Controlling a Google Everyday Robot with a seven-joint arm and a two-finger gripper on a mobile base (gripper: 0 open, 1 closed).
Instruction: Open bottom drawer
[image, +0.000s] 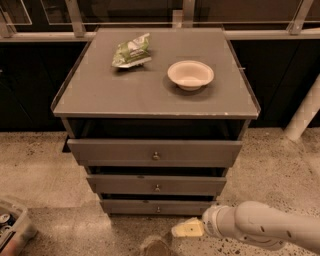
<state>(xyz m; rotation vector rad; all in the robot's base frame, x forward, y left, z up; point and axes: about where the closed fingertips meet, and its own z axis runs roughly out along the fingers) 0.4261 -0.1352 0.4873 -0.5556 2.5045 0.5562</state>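
My gripper will slide the bottom drawer (157, 208) straight out alone when it pulls that drawer's top edge, because a dark gap (157, 197) separates the bottom drawer from the middle drawer.
The grey cabinet has three drawers, all shut. The bottom drawer (157, 206) has the narrowest front and a small round metal knob (158, 209) at centre. My gripper (186, 229) is on the white arm that comes in from the lower right. It hangs low, just below and to the right of the bottom drawer's knob, apart from the front. Its white body and pale yellow tip show.
The top drawer (155, 152) and middle drawer (157, 184) above are shut. On the cabinet top (100, 95) lie a green snack bag (131, 50) and a white bowl (190, 74). A bin (12, 227) sits on the floor at lower left. A white post (305, 110) stands at right.
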